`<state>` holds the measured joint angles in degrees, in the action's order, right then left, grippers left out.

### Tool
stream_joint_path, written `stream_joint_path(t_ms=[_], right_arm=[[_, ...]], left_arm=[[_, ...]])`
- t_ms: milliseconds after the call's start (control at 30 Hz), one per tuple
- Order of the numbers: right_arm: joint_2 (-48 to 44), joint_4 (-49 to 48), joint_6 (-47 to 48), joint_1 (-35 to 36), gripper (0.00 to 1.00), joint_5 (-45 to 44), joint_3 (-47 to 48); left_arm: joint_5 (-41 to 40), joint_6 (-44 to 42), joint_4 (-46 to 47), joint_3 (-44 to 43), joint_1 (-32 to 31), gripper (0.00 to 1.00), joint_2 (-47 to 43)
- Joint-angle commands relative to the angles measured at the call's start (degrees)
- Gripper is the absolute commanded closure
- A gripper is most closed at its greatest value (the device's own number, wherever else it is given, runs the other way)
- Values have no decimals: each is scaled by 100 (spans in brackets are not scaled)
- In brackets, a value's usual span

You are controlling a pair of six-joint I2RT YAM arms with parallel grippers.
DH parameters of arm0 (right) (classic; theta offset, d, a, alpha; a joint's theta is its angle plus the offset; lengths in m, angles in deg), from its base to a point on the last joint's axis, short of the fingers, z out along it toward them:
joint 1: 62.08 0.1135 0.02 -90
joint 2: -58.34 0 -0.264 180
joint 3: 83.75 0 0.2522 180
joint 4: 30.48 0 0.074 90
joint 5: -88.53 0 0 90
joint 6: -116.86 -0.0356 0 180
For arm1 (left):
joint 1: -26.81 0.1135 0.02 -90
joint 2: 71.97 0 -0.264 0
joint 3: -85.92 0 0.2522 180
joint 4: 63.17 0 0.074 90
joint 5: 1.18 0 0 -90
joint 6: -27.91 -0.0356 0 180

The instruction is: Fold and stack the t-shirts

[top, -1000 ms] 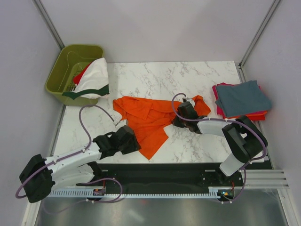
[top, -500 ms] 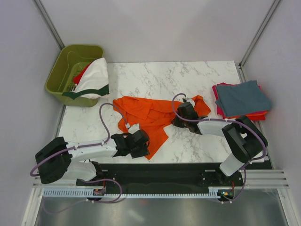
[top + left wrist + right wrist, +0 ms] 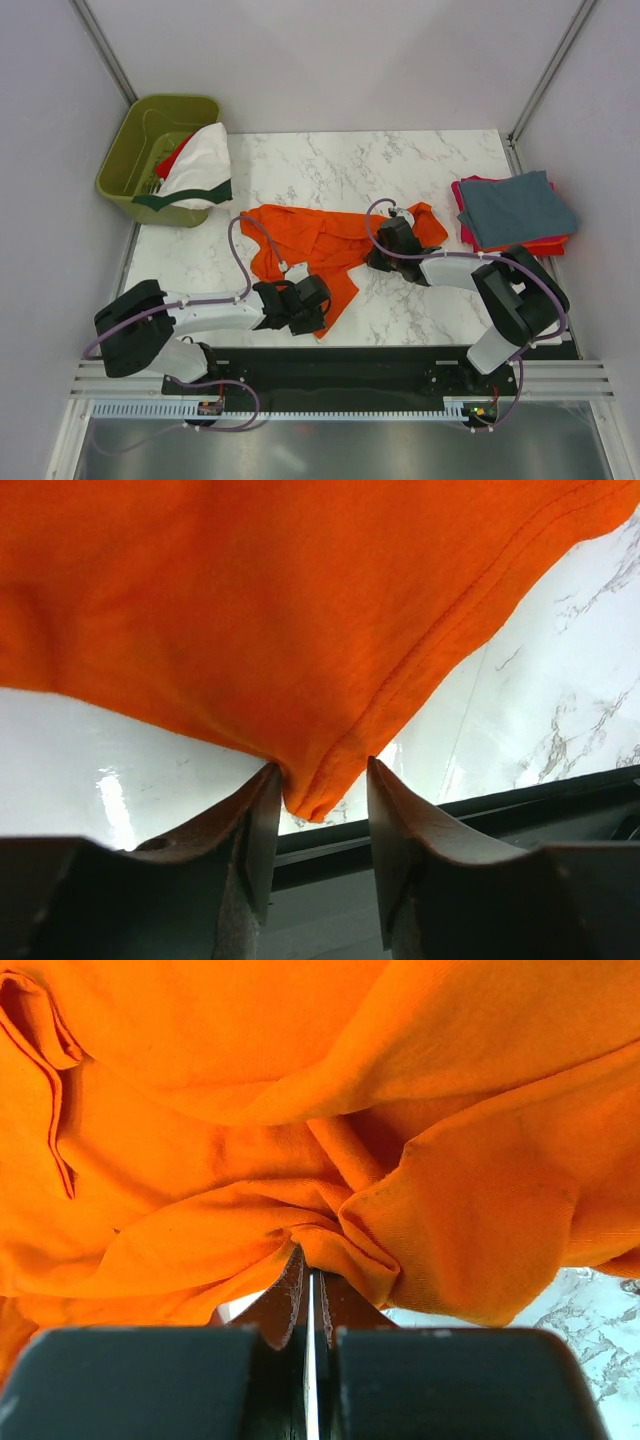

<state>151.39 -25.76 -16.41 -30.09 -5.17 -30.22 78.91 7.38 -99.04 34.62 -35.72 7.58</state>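
Note:
Next, I open my right gripper, because it is pinching bunched cloth (image 3: 345,1252) short of the orange t-shirt's crumpled end (image 3: 430,224), then take that crumpled end with it and spread it out before I fold.
The bright orange t-shirt (image 3: 320,240) lies crumpled in the middle of the marble table. My left gripper (image 3: 316,302) is at the shirt's near corner. In the left wrist view (image 3: 320,780) its jaws stand open, with the hemmed orange corner (image 3: 315,780) hanging between the fingertips. My right gripper (image 3: 382,248) is at the shirt's right side. In the right wrist view (image 3: 310,1275) its jaws are closed to a thin slit, with bunched orange cloth (image 3: 340,1230) pinched at the tips. A folded stack (image 3: 515,210) lies at the right, slate blue-grey over red and magenta.
An olive-green bin (image 3: 135,135) stands at the far left. It holds a white shirt with dark green trim (image 3: 200,165), draped over its rim, and a red one (image 3: 172,158). The black table edge rail (image 3: 340,355) runs just below my left gripper.
My left arm has swung right along the near edge to the shirt's lower corner. The shirt's lower flap has stayed in place. The right arm has not moved.

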Motion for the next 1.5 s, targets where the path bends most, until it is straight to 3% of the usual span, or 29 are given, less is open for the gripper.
stream_joint_path(t_ms=[0, 133, 300, 333, 433, 600, 633, 733, 933, 1400, 1467], right_arm=[[-165, -107, 46, -17, 100, 10, -92], [-218, -151, 46, -17, 100, 28, -145], [-235, -195, 55, -17, 100, 71, -189], [-253, -204, 81, -17, 96, 98, -189], [-349, -248, 134, -17, 65, 221, -197], [-797, 32, 196, -43, 49, 29, -215], [-989, 112, 213, -61, 42, -59, -224], [-1228, 367, 196, -192, 35, -270, -250], [-1562, 745, 169, -685, 34, -587, -285], [-1317, 1431, -102, -1300, 37, -1720, -75], [-1273, 1440, -182, -1379, 34, -1783, -92]], left_arm=[[-195, 303, -4, -104, -111, 55, 315], [-415, 392, -30, -43, -120, 68, 342], [-687, 365, -162, -60, -102, 98, 44], [-714, 313, -214, -69, -68, 98, -44], [-758, 102, -538, -61, 238, 98, -474], [-486, -617, -856, 317, 1214, 98, -1975], [-320, -741, -987, 387, 1634, 98, -2587], [-99, -1188, -1268, 370, 2460, 98, -3382], [-221, -1638, -2156, -296, 3070, 98, -4008], [-1355, -1296, -3063, -324, 3132, 98, -5160], [-1277, -1252, -3054, -228, 3132, 98, -5178]])
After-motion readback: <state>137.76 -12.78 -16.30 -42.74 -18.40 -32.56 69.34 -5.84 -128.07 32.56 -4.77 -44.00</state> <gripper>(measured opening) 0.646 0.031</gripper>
